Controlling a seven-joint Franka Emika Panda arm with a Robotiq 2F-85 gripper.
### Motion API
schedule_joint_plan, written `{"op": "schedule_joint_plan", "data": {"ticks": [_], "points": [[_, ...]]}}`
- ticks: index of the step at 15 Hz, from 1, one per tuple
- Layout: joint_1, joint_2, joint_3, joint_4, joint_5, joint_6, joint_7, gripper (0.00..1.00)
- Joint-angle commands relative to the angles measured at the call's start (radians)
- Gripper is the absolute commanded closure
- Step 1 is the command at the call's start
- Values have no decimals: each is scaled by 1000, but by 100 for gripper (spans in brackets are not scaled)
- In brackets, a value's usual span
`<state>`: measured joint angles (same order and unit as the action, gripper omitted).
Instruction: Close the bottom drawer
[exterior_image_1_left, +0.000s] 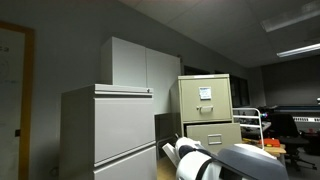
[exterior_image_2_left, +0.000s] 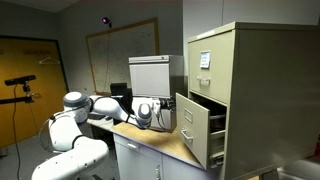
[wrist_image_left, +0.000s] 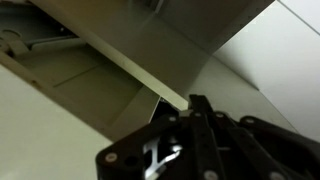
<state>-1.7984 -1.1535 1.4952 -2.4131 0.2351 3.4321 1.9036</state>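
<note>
My gripper should back off and lower to push the panel's front side (exterior_image_2_left: 190, 124) near the drawer's handle, since it points over the bottom drawer's front panel's top edge (exterior_image_2_left: 192, 101).
A beige two-drawer filing cabinet (exterior_image_2_left: 250, 90) stands on a wooden countertop (exterior_image_2_left: 160, 142); it also shows in an exterior view (exterior_image_1_left: 205, 95). Its bottom drawer (exterior_image_2_left: 188, 125) is pulled out and open, and also appears in an exterior view (exterior_image_1_left: 213, 134). My gripper (exterior_image_2_left: 160, 114) is right in front of the drawer's front panel, at about its height. In the wrist view the dark fingers (wrist_image_left: 195, 104) are pressed together with nothing between them, pointing at a pale edge of the drawer (wrist_image_left: 150, 80). Whether the fingers touch the drawer I cannot tell.
A white box-like unit (exterior_image_2_left: 150, 72) stands behind the arm on the counter. Tall grey cabinets (exterior_image_1_left: 105, 130) and a white wire rack (exterior_image_1_left: 252, 125) stand near the filing cabinet. My white arm (exterior_image_2_left: 75, 125) reaches in from the side away from the cabinet.
</note>
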Motion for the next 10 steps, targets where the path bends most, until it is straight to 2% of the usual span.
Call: {"op": "schedule_joint_plan", "data": {"ticks": [1,6,10], "points": [[-19,90,-6,34,14,-2,-76,100],[81,134,-47,-41,31,33,-135,100],[237,161,-122,-113,52,22,-198,100]]}}
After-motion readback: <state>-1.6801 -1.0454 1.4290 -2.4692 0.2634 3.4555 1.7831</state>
